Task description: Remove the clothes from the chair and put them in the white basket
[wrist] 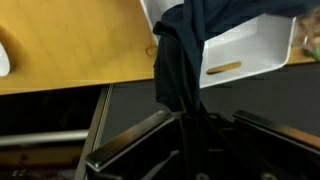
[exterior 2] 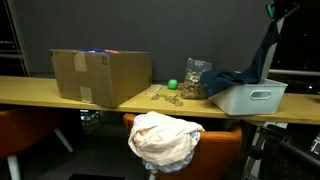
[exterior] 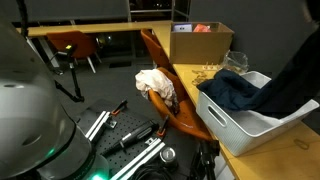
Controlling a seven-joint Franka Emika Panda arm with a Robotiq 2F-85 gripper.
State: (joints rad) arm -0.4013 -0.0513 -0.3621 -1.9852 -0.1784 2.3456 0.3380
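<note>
I keep lowering the held end with my gripper until it sinks inside and then let go, because the dark blue garment's lower end [exterior: 232, 91] is in the white basket [exterior: 254, 122].
A dark blue garment [exterior 2: 262, 60] hangs from my gripper [exterior 2: 284, 12] at the top right, and its lower end lies in the white basket [exterior 2: 258, 99] on the wooden table. In the wrist view the gripper [wrist: 195, 130] is shut on this garment [wrist: 180, 60], which stretches down towards the basket [wrist: 250, 50]. The garment [exterior: 240, 90] and the basket [exterior: 262, 124] also show in an exterior view. A white cloth [exterior: 155, 82] lies bunched on the orange chair [exterior: 180, 115]. It also shows at the bottom middle of an exterior view [exterior 2: 165, 140].
A cardboard box [exterior 2: 100, 76] stands on the table [exterior 2: 40, 93], with a bag of small items [exterior 2: 194, 78] and a green ball [exterior 2: 172, 85] beside the basket. Another orange chair [exterior: 72, 45] stands at the far desk. Metal rails [exterior: 125, 135] lie on the robot's black base board.
</note>
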